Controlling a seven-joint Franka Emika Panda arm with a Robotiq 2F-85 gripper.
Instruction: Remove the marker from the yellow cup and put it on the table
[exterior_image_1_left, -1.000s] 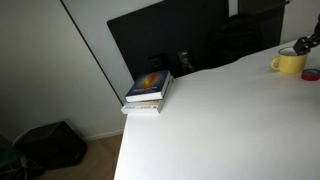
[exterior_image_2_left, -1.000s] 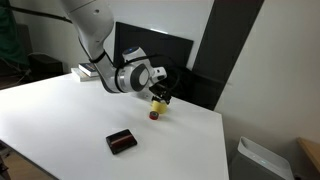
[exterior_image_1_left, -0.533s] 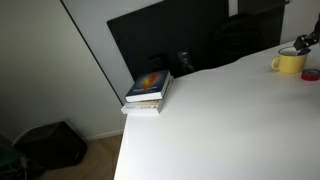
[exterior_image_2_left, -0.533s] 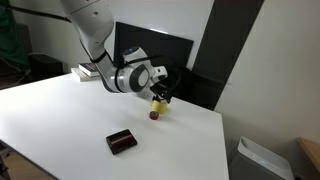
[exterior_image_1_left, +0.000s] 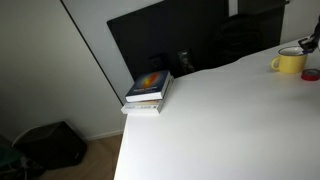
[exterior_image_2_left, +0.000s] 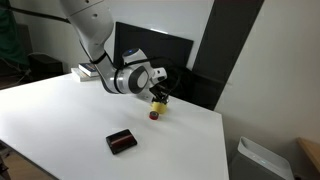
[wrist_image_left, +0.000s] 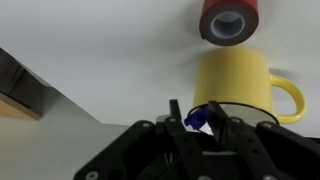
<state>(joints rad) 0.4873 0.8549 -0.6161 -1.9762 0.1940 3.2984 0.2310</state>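
Observation:
The marker's cap (wrist_image_left: 197, 118) is at a slant between my gripper's fingers. Next, my gripper opens, straightens up above the yellow cup (exterior_image_1_left: 291, 52) and takes hold of the cap squarely before it lifts.
The yellow cup (wrist_image_left: 235, 80) stands on the white table (wrist_image_left: 90, 40), its handle to the right in the wrist view. In both exterior views it sits near the table's far edge (exterior_image_1_left: 290, 63) (exterior_image_2_left: 158, 103). The marker's blue-purple cap (wrist_image_left: 200, 117) pokes out over the cup's rim. My gripper (wrist_image_left: 194, 106) is at the cup's rim, and its two dark fingers (wrist_image_left: 213, 106) are closing around the cap from both sides. The marker's white shaft is hidden behind the fingers. In an exterior view the gripper (exterior_image_2_left: 160, 95) hangs right over the cup.
A small red round object (wrist_image_left: 230, 20) lies just in front of the cup, also seen in an exterior view (exterior_image_2_left: 153, 114). A flat black object (exterior_image_2_left: 121, 141) lies on the table nearer the front. A stack of books (exterior_image_1_left: 148, 90) sits at the table's corner.
The arm stays over the cup in both exterior views. The fingers are drawing together at the cup's mouth; nothing else has moved.

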